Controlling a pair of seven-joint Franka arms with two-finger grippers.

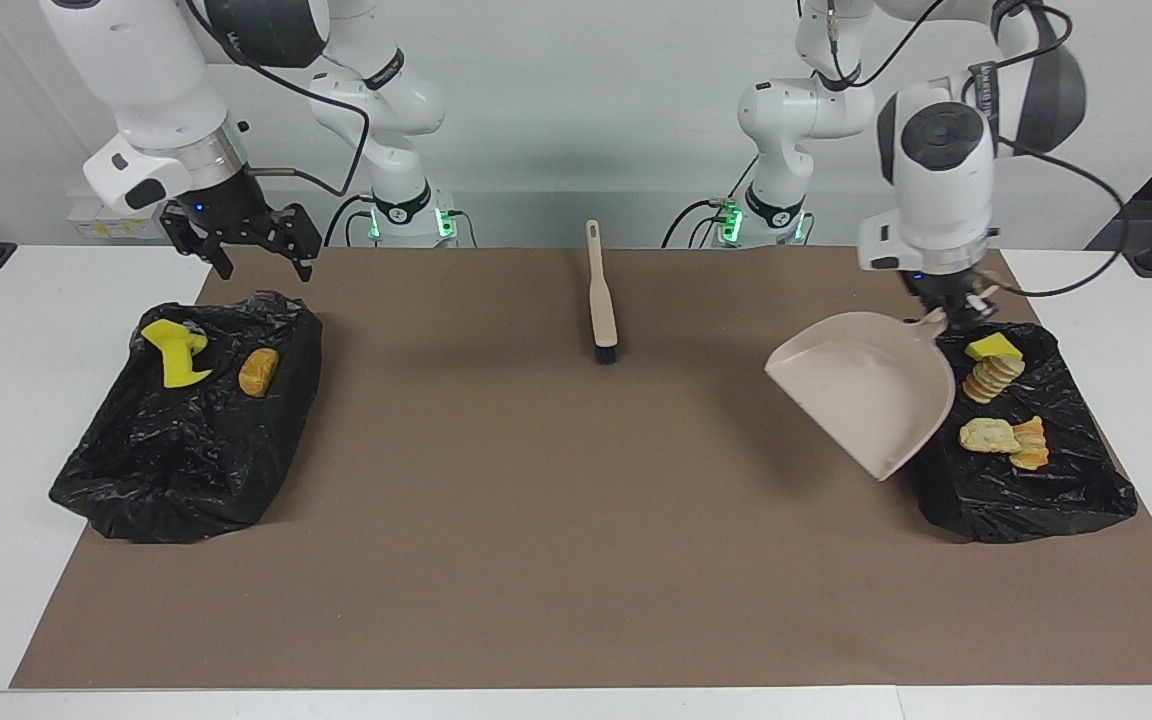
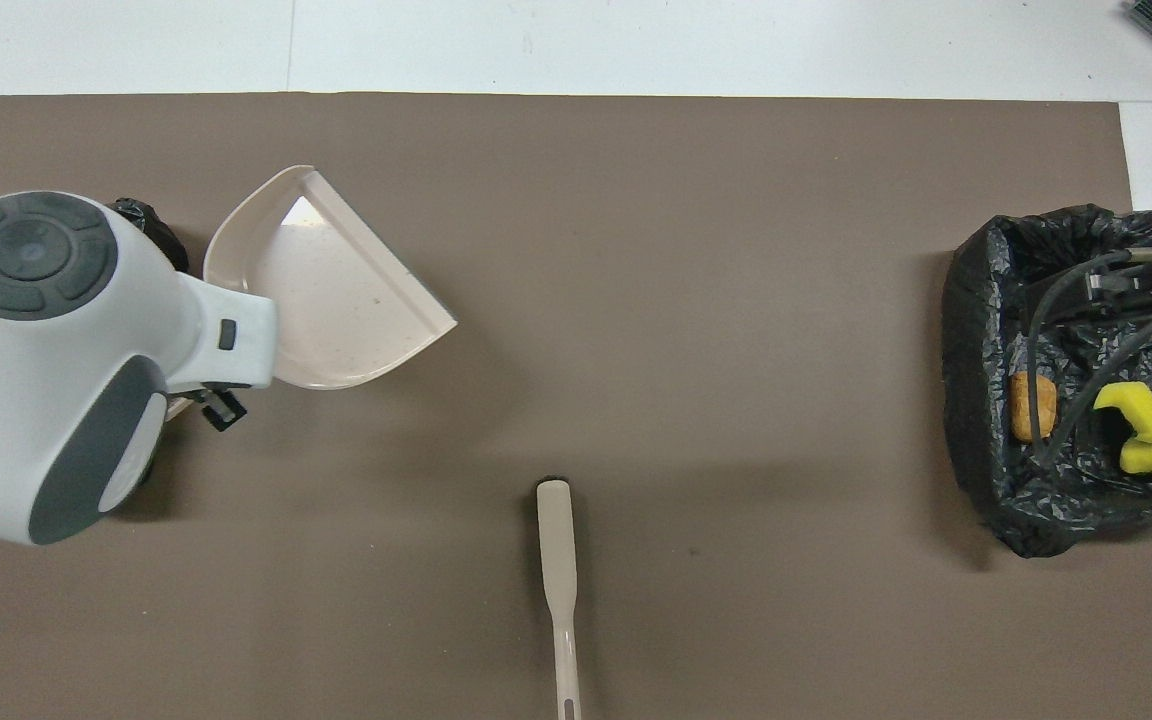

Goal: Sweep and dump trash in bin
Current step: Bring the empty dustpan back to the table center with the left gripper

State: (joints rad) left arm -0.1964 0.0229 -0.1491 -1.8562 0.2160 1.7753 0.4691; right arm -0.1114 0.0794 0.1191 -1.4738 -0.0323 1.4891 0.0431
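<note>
I keep carrying the beige dustpan (image 2: 329, 288) with my left gripper to the brown mat (image 2: 539, 254) beyond the brush until the dustpan lies flat there, then let go, because the dustpan is empty and that spot is clear.
My left gripper (image 1: 948, 312) is shut on the handle of the beige dustpan (image 1: 861, 392), which hangs tilted and empty beside a black bag-lined bin (image 1: 1026, 500) at the left arm's end. In that bin lie a yellow sponge chunk (image 1: 993, 347), a ribbed tan lump (image 1: 993, 378), a bread-like lump (image 1: 988, 435) and an orange-brown piece (image 1: 1031, 443). My right gripper (image 1: 264, 268) is open and empty over the robot-side rim of a second black bin (image 1: 166, 470), which holds a yellow trigger-shaped piece (image 1: 174, 352) and a tan lump (image 1: 258, 371). The dustpan (image 2: 336, 290) also shows from overhead.
The beige brush (image 1: 601, 300) lies on the brown mat (image 1: 536, 520) midway between the arms, bristles pointing away from the robots; it also shows in the overhead view (image 2: 558, 570). The left arm hides most of its bin (image 2: 151, 225) from overhead.
</note>
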